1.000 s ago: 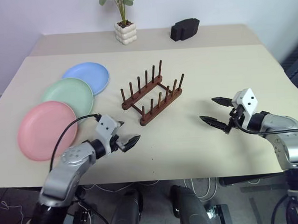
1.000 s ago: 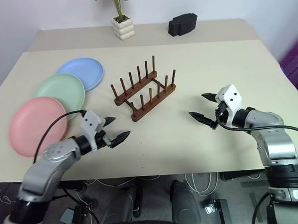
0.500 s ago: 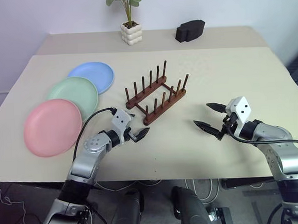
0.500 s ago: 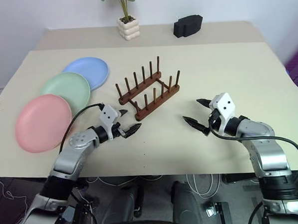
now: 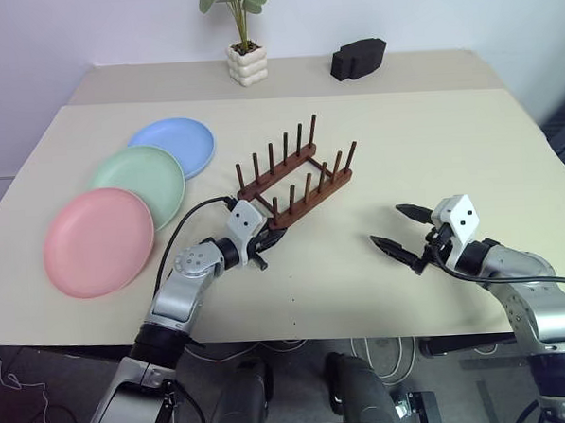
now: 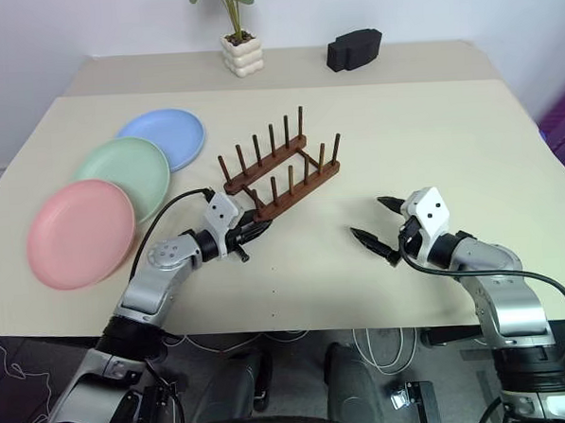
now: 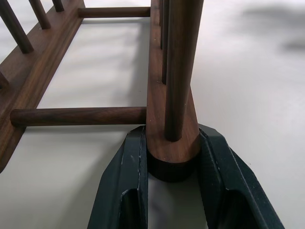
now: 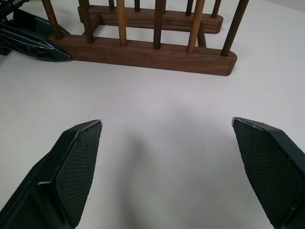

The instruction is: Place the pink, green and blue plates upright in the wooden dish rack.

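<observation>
The dish rack's far end [image 5: 342,176] slants away from my right gripper, so my left gripper should first swing it straight and then go for the pink plate [image 5: 98,243].
The wooden dish rack [image 5: 295,178] stands empty at the table's middle, angled. My left gripper [image 5: 273,239] is shut on the near end of its front rail; the left wrist view shows a finger [image 7: 126,186] on each side of the rail end [image 7: 172,143]. The pink plate [image 5: 98,241], green plate [image 5: 137,179] and blue plate [image 5: 172,143] lie flat in an overlapping row to the left of the rack. To the rack's right, my right gripper [image 5: 387,224] hovers open over bare table with nothing in it, facing the rack's long side [image 8: 143,52].
A potted plant [image 5: 244,57] in a white pot and a black object [image 5: 355,58] stand at the table's far edge. The table's front edge [image 5: 298,336] runs just below both arms.
My left gripper moved right and forward to the rack's near end and closed on the front rail. The right gripper drew back and down slightly, still open.
</observation>
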### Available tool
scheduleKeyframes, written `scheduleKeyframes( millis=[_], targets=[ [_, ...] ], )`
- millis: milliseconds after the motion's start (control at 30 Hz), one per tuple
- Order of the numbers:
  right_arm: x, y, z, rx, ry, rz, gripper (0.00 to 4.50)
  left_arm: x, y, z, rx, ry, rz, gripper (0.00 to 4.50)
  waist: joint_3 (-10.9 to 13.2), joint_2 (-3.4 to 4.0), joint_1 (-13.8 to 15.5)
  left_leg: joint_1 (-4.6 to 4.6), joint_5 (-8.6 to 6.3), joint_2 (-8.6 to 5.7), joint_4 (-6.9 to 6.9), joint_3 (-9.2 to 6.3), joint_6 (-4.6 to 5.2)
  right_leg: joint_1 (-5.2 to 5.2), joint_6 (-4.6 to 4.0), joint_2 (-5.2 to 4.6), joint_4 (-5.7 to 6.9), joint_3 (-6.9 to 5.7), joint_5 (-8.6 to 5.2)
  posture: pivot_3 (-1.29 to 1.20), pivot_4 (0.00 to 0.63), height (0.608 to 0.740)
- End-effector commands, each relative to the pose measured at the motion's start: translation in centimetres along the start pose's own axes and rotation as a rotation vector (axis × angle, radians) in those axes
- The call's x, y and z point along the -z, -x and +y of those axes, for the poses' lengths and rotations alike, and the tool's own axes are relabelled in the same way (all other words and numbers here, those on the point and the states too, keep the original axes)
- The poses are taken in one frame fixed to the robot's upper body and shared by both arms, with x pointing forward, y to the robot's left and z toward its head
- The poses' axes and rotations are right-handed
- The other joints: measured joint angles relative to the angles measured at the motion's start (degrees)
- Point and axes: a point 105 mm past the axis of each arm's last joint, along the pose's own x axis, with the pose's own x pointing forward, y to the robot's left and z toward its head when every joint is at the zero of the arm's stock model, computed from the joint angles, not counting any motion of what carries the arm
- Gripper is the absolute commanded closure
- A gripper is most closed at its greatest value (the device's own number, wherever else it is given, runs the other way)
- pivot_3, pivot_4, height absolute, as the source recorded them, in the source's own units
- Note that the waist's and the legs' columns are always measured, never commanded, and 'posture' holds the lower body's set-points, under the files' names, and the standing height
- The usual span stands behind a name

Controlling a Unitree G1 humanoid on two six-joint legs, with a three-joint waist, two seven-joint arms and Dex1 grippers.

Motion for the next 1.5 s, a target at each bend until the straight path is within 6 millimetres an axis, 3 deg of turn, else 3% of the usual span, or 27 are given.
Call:
scheduleKeyframes(
  millis=[33, 267, 600, 800, 867, 1000, 1133, 1200, 1267, 1500],
  targets=[
    [0.0, 1.2, -0.5, 0.014, 0.032, 0.017, 0.0, -0.1, -0.2, -2.4, 0.197, -0.008, -0.005, 3.74, 0.0, 0.0, 0.03, 0.0, 0.0, 0.0, 0.0, 0.0, 0.0, 0.01, -0.01, 0.0, -0.01, 0.0, -0.01, 0.0, 0.15, 0.738],
    [1.9, 3.2, -0.3, 0.024, 0.01, 0.098, 0.0, -1.1, -0.3, -3.1, 0.428, -0.091, 0.016, 3.74, 0.01, -0.01, -0.01, -0.01, 0.0, -0.01, 0.05, 0.0, 0.0, 0.07, -0.02, -0.01, -0.04, -0.02, -0.01, 0.0, 0.15, 0.738],
    [2.4, 3.1, 0.4, 0.03, 0.005, 0.093, 0.0, -0.5, -0.8, -1.5, 0.446, -0.116, 0.039, 3.74, 0.0, -0.01, -0.12, 0.05, 0.0, 0.02, 0.03, 0.01, 0.01, 0.07, -0.01, 0.02, 0.0, -0.01, -0.01, 0.0, 0.15, 0.738],
    [2.4, 2.7, 0.1, 0.024, 0.008, 0.089, 0.0, -0.3, 0.1, 0.4, 0.307, -0.081, 0.047, 0.88, 0.01, -0.01, -0.29, 0.06, 0.0, 0.03, 0.02, 0.0, 0.01, 0.06, 0.01, 0.03, 0.02, -0.01, 0.01, 0.0, 0.15, 0.738],
    [2.6, 2.9, 0.0, 0.019, 0.002, 0.095, 0.0, 0.2, 0.9, 0.6, 0.256, -0.062, 0.069, 0.88, 0.0, -0.01, -0.47, 0.1, 0.0, 0.06, -0.01, -0.02, 0.01, 0.06, 0.01, 0.03, 0.02, 0.0, 0.0, 0.0, 0.15, 0.738],
    [3.2, 3.2, -0.2, 0.007, -0.012, 0.114, 1.29, 0.4, 2.5, 0.7, 0.164, -0.019, 0.07, 0.8, 0.0, 0.0, -0.47, 0.17, 0.0, 0.09, -0.09, -0.07, 0.01, 0.08, 0.02, 0.03, 0.02, 0.02, 0.01, 0.0, 0.15, 0.738],
    [4.0, 3.4, 0.1, -0.009, -0.013, 0.132, 3.34, 0.0, 4.1, -0.7, 0.159, 0.037, 0.06, 2.47, 0.0, 0.0, -0.53, 0.35, 0.0, 0.18, -0.16, -0.08, 0.01, 0.17, -0.01, 0.02, 0.02, 0.06, -0.01, 0.0, 0.15, 0.738],
    [4.3, 3.1, 0.0, -0.01, -0.002, 0.141, 4.42, 0.0, 4.3, -1.6, 0.172, 0.055, 0.071, 3.57, 0.0, 0.0, -0.4, 0.42, -0.01, 0.18, -0.16, -0.07, 0.01, 0.27, -0.01, 0.02, -0.01, 0.06, -0.02, 0.0, 0.15, 0.738],
    [4.6, 2.8, 0.0, -0.009, 0.015, 0.151, 4.5, -0.1, 4.2, -2.5, 0.204, 0.078, 0.076, 4.43, 0.01, -0.02, -0.2, 0.53, -0.01, 0.17, -0.15, -0.06, 0.01, 0.4, -0.01, 0.02, -0.04, 0.06, -0.03, 0.0, 0.15, 0.738],
    [4.5, 0.2, -0.2, -0.012, 0.062, 0.16, 4.5, -0.2, 2.2, -4.5, 0.248, 0.088, 0.084, 4.43, 0.01, -0.03, -0.38, 0.65, -0.01, 0.17, -0.15, -0.05, 0.01, 0.49, 0.02, 0.01, -0.04, 0.06, -0.06, 0.0, 0.15, 0.738]
  ],
)
